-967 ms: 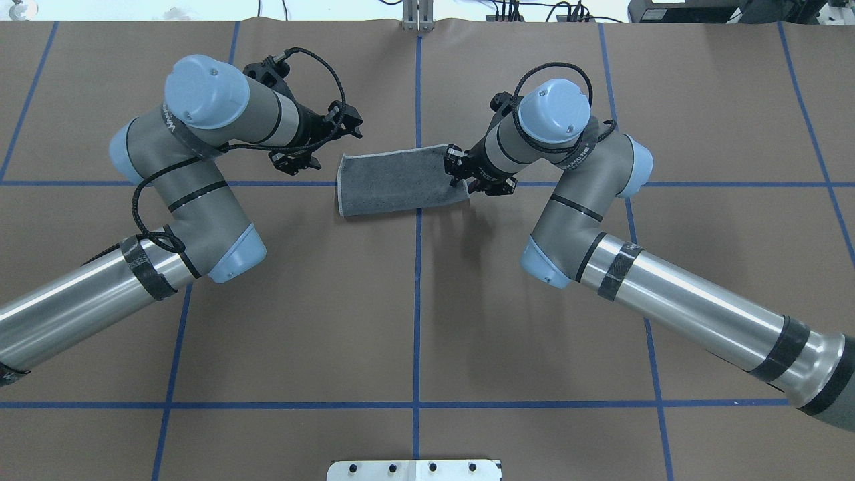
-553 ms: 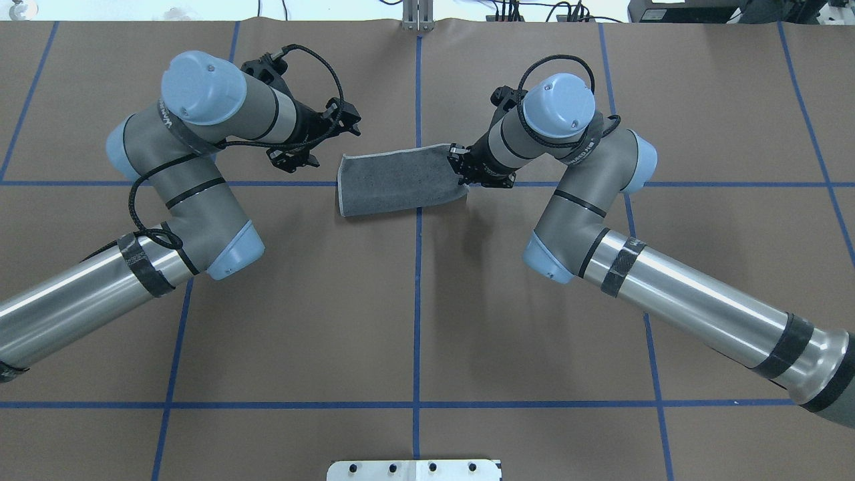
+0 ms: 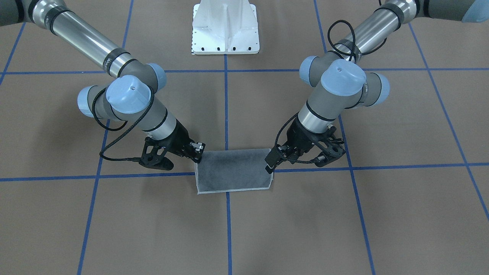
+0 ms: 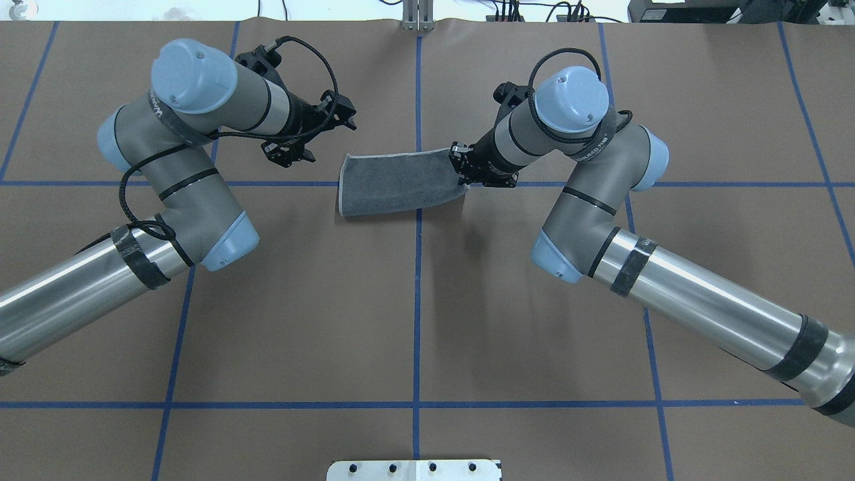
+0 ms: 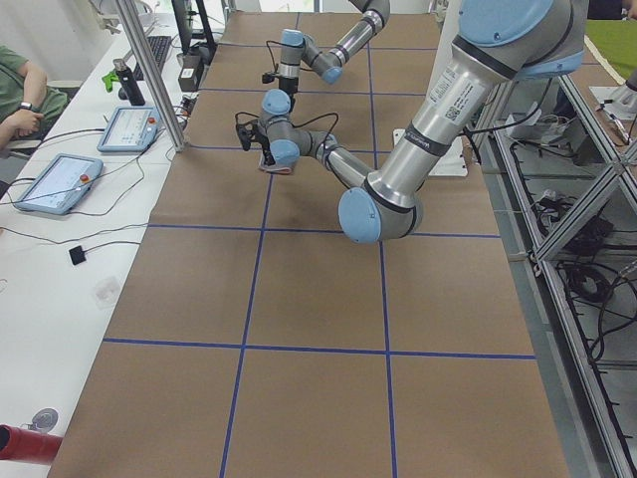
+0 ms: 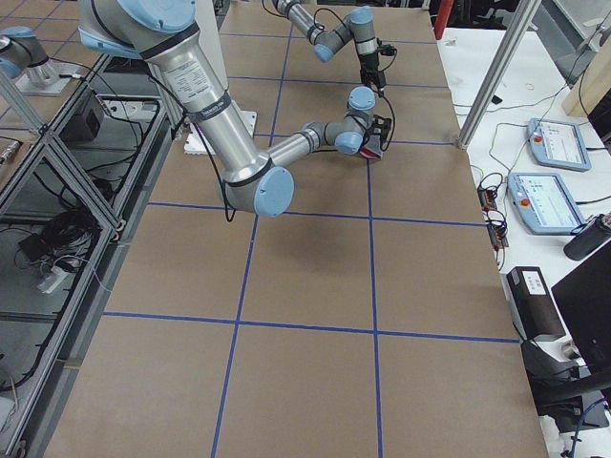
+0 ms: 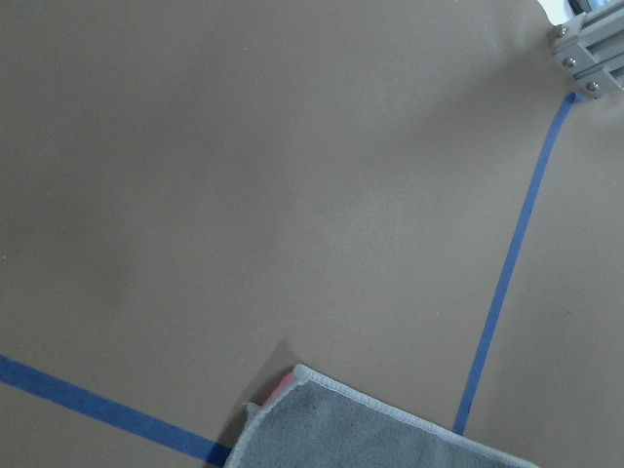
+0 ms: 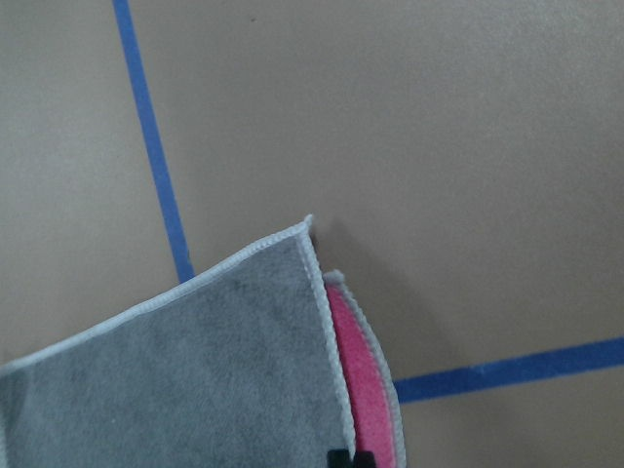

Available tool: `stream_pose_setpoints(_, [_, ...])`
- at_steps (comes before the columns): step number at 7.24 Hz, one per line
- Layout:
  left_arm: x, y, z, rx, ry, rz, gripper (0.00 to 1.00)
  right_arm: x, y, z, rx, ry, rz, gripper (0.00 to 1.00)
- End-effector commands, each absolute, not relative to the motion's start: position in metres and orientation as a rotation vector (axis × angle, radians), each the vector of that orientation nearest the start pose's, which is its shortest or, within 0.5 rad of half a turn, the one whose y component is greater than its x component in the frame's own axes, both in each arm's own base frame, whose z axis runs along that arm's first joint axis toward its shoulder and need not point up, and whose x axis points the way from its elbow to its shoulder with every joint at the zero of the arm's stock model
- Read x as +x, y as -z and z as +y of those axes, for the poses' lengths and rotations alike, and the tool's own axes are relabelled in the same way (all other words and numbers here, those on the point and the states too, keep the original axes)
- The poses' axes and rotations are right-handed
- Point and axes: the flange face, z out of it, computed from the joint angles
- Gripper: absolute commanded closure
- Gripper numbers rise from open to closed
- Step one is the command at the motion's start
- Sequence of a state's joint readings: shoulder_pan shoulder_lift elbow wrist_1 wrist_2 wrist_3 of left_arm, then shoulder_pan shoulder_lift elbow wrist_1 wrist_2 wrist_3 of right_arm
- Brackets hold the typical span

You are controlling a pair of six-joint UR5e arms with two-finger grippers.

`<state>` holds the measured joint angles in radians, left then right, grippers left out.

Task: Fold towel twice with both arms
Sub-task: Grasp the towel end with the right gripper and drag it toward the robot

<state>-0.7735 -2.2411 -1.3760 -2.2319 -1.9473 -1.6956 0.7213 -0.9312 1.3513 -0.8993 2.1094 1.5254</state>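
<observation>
Pink peeks out (image 7: pixel 280 390) between flat grey layers, so I expect the folded towel (image 3: pixel 234 170) to slide along in one piece and stay folded when I pull the pink edge.
The towel (image 4: pixel 397 185) lies folded into a grey strip across the central blue line, and it also shows in the front view (image 3: pixel 233 171). My right gripper (image 4: pixel 461 172) is at the towel's right end and shut on that edge. In the right wrist view a black fingertip (image 8: pixel 341 457) sits on the towel (image 8: pixel 195 370), where a pink inner layer (image 8: pixel 366 390) peeks out. My left gripper (image 4: pixel 319 135) is open and empty, raised just off the towel's left end. The left wrist view shows only a towel corner (image 7: pixel 341 429).
The brown table cover carries a grid of blue tape lines (image 4: pixel 417 300). The white pedestal base (image 3: pixel 225 38) stands at the robot's side. A metal post (image 4: pixel 417 17) is at the far edge. Tablets (image 5: pixel 60 184) and an operator's arm (image 5: pixel 25 100) are beside the table.
My left arm has barely moved, staying near the towel's left end. My right wrist shifted slightly right, its gripper staying at the right end. The towel barely moved.
</observation>
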Motion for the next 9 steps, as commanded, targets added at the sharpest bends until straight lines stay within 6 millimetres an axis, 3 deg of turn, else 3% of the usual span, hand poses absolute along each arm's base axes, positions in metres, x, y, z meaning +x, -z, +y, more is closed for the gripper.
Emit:
stream_pose_setpoints(1, [0.460, -0.264, -0.586, 0.041, 0.579, 1.188, 0.01, -0.451, -0.298, -0.536, -0.111, -0.268, -1.210, 1.00])
stream_pose_setpoints(3, [0.459, -0.265, -0.586, 0.041, 0.581, 1.186, 0.01, -0.430, -0.310, -0.525, -0.125, -0.264, -1.218, 1.00])
stream_pose_setpoints(5, [0.455, -0.266, -0.589, 0.041, 0.583, 1.186, 0.01, -0.412, -0.315, -0.499, -0.185, -0.222, -1.238, 1.00])
stream_pose_setpoints(7, [0.455, -0.267, -0.589, 0.039, 0.585, 1.185, 0.00, -0.446, -0.299, -0.447, -0.290, -0.155, -1.253, 1.00])
stream_pose_setpoints(9, [0.451, -0.271, -0.591, 0.042, 0.591, 1.179, 0.00, -0.485, -0.263, -0.396, -0.408, -0.132, -1.271, 1.00])
